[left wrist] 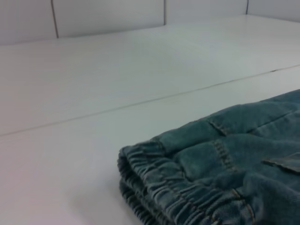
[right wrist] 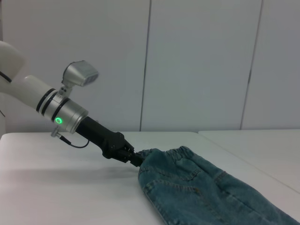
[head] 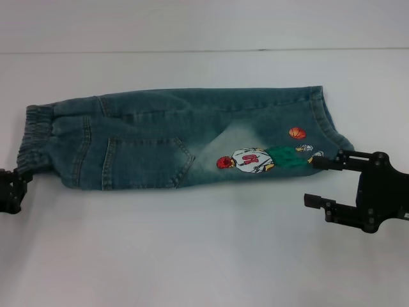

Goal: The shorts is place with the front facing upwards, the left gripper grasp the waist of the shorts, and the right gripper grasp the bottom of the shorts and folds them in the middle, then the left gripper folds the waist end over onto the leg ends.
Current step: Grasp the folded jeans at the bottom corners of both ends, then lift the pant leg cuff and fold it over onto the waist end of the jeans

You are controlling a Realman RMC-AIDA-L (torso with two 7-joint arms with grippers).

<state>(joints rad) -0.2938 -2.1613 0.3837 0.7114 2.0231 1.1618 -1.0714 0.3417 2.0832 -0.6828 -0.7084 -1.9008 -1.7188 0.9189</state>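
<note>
My left gripper will make the waist end (head: pixel 38 131) land bunched and slanted when I fold it over, since the gripper sits at the lower corner of the waist (head: pixel 27 169).
The blue denim shorts (head: pixel 172 137) lie flat on the white table, folded lengthwise, with a cartoon print near the leg ends (head: pixel 326 118). The elastic waist (head: pixel 35 137) points left. My left gripper (head: pixel 11 190) sits at the lower corner of the waist; in the right wrist view the left gripper (right wrist: pixel 127 154) touches the waistband (right wrist: pixel 164 153). The left wrist view shows the gathered waist (left wrist: pixel 187 187) close up. My right gripper (head: pixel 316 181) stands open just beside the leg ends, its upper finger (head: pixel 323 162) at the hem, with nothing between the fingers.
The white table (head: pixel 192 256) extends all round the shorts, with a seam line (head: pixel 204 50) across its far side. White wall panels (right wrist: pixel 197 61) stand behind the table.
</note>
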